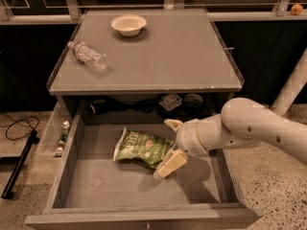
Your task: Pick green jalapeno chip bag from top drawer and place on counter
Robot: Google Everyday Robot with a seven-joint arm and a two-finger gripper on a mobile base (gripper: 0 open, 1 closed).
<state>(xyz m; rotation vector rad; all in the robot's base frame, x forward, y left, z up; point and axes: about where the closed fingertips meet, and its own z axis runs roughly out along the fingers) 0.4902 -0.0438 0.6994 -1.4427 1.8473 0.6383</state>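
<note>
I keep moving my gripper farther onto the bag (151, 149) and close it there. Its open fingers are on both sides of the end of the green jalapeno (166, 153) chip bag.
The green jalapeno chip bag (140, 147) lies flat on the bottom of the open top drawer (103, 183), a little left of its middle. My gripper (171, 144) is down inside the drawer at the bag's right end. It is open, with one pale finger (172, 124) behind the bag's end and the other (170, 164) in front of it. The bag rests on the drawer floor. The counter (163, 56) is the grey top above the drawer.
A clear plastic bottle (88, 55) lies on its side at the counter's left. A pale bowl (128, 24) stands at the counter's back. Dark items sit in the recess behind the drawer (172, 101). A black cable (17, 128) lies on the floor at left.
</note>
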